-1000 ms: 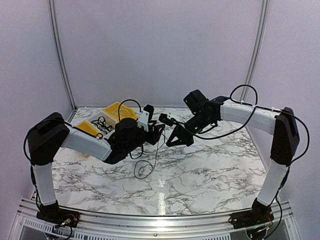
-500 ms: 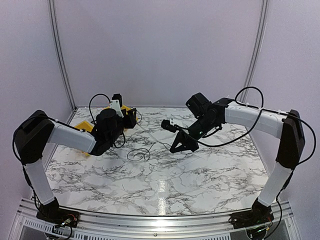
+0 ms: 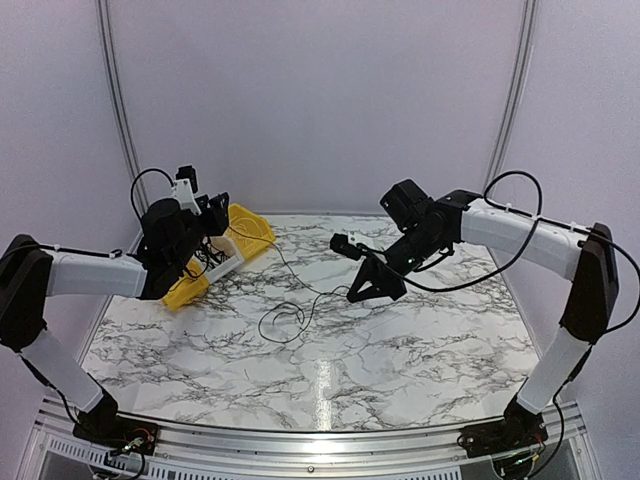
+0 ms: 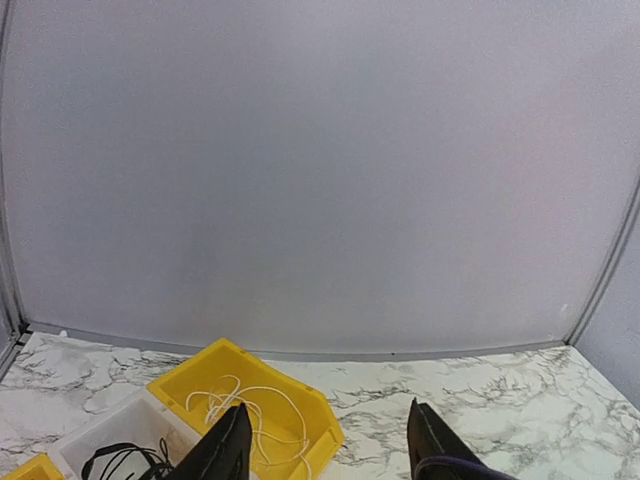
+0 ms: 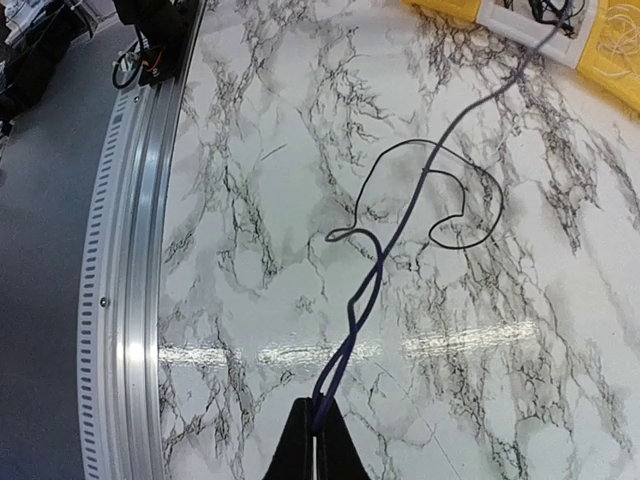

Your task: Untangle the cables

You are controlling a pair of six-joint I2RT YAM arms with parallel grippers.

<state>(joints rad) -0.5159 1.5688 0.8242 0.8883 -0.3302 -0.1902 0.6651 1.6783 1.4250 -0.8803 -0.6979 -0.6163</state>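
My right gripper should lift the dark cable [image 5: 338, 358] so that my left gripper can take the cable and carry it to the bins [image 3: 224, 262], because my right gripper is holding it far from the bins.
One thin dark cable [image 5: 400, 215] comes out of my right gripper [image 5: 318, 415], which is shut on it. The cable runs through the air to my left gripper and leaves a loose loop [image 3: 285, 322] on the table. In the top view my right gripper [image 3: 358, 294] hangs low over the table's middle. More black cables [image 4: 120, 458] lie coiled in the white bin [image 4: 95, 440]. My left gripper [image 4: 330, 452] is open with the cable still at its right finger, raised over the bins at the far left [image 3: 216, 212].
A yellow bin [image 4: 315, 425] holding a white cord [image 4: 250, 405] stands beside the white bin, and another yellow bin [image 3: 185, 290] sits nearer. White walls close the back and sides. A metal rail [image 5: 125, 300] runs along the near edge.
My left arm has swung from the table's middle back and to the left, over the bins. The right gripper has drifted slightly right, still holding the cable, and the loop has shifted.
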